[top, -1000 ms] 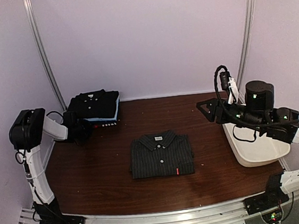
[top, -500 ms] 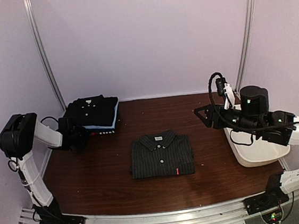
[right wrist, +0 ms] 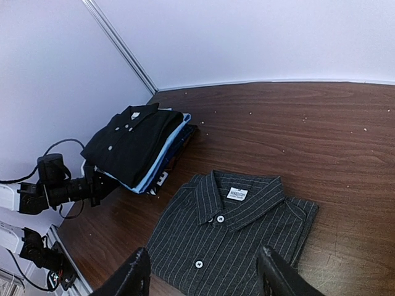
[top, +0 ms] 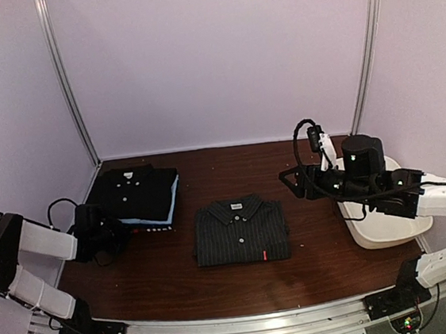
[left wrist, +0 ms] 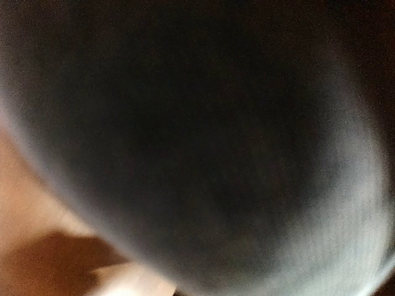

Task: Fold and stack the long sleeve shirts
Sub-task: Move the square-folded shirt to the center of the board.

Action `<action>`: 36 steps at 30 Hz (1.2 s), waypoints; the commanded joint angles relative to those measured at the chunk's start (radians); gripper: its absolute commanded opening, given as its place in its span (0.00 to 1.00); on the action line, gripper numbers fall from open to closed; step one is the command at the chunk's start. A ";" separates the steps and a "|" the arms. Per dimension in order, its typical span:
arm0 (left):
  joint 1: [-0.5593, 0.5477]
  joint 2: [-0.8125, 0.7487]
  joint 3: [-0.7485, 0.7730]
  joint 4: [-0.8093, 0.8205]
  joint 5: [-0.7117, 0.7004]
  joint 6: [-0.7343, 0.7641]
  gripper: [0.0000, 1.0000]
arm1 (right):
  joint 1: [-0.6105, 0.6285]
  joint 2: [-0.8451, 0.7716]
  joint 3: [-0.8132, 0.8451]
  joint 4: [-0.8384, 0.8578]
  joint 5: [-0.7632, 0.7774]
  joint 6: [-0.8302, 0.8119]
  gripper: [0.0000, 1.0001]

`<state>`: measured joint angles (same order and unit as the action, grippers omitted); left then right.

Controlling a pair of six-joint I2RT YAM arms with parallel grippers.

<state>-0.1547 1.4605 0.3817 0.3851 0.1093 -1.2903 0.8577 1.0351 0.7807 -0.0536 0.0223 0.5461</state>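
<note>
My left gripper should keep pulling until the stack lies next to the pinstripe shirt. It holds the stack's near corner (top: 128, 221) and has open table before it (top: 147, 259).
A folded charcoal pinstripe shirt (top: 240, 230) lies at the table's middle; it also shows in the right wrist view (right wrist: 234, 240). A stack of folded shirts (top: 138, 194), black on top with a light blue one under it, sits at the left and also shows in the right wrist view (right wrist: 133, 139). My left gripper (top: 118, 227) is at the stack's near left corner and grips its edge. The left wrist view shows mostly blurred dark cloth (left wrist: 197, 135), with a patch of the brown table at its lower left. My right gripper (top: 287, 186) is open and empty, held above the table to the right of the pinstripe shirt; its fingers (right wrist: 134, 280) frame the shirt's near part.
A white plastic tub (top: 397, 232) stands at the right edge under my right arm. Lilac walls close the back and sides. The brown table (top: 231, 170) shows between the stack and the pinstripe shirt. A metal rail (top: 240, 333) runs along the near edge.
My left arm has drawn back toward the near left, and the stack has slid forward with it. My right gripper has moved left toward the pinstripe shirt.
</note>
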 commanded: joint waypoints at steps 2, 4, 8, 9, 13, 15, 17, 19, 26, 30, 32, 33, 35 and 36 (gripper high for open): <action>-0.027 -0.190 -0.163 -0.063 -0.016 -0.037 0.00 | -0.002 0.042 -0.022 0.051 -0.044 -0.002 0.60; -0.043 -0.283 -0.206 -0.108 -0.023 -0.045 0.00 | -0.002 0.058 -0.026 0.051 -0.057 0.001 0.60; -0.072 -0.462 -0.270 -0.226 -0.038 -0.056 0.00 | -0.003 0.087 -0.032 0.079 -0.073 0.007 0.60; -0.073 -0.505 -0.282 -0.253 -0.041 -0.060 0.00 | -0.003 0.094 -0.033 0.083 -0.076 0.008 0.60; -0.075 -0.650 -0.299 -0.349 -0.038 -0.054 0.00 | -0.002 0.118 -0.034 0.090 -0.082 0.009 0.60; -0.075 -0.700 -0.292 -0.420 -0.043 -0.045 0.00 | -0.002 0.126 -0.035 0.093 -0.083 0.009 0.60; -0.075 -0.735 -0.296 -0.446 -0.042 -0.039 0.00 | -0.002 0.132 -0.037 0.098 -0.081 0.008 0.60; -0.075 -0.747 -0.297 -0.467 -0.037 -0.034 0.00 | -0.002 0.140 -0.036 0.098 -0.081 0.009 0.60; -0.077 -0.722 -0.231 -0.592 -0.005 0.007 0.27 | -0.002 0.154 -0.032 0.097 -0.082 0.007 0.61; -0.092 -0.736 -0.181 -0.688 -0.015 0.048 0.34 | -0.002 0.163 -0.028 0.091 -0.077 0.000 0.63; -0.117 -0.754 -0.142 -0.772 -0.048 0.063 0.34 | -0.003 0.167 -0.029 0.090 -0.074 -0.001 0.64; -0.129 -0.771 -0.116 -0.819 -0.078 0.067 0.35 | -0.003 0.168 -0.030 0.092 -0.072 0.000 0.65; -0.148 -0.818 -0.067 -0.914 -0.147 0.064 0.35 | -0.005 0.173 -0.033 0.097 -0.072 0.000 0.65; -0.151 -0.850 -0.048 -0.944 -0.165 0.062 0.35 | -0.004 0.175 -0.035 0.099 -0.071 0.001 0.65</action>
<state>-0.2794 0.6937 0.2367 -0.3943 0.0517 -1.2617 0.8574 1.1999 0.7578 0.0223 -0.0525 0.5491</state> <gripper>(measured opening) 0.347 0.647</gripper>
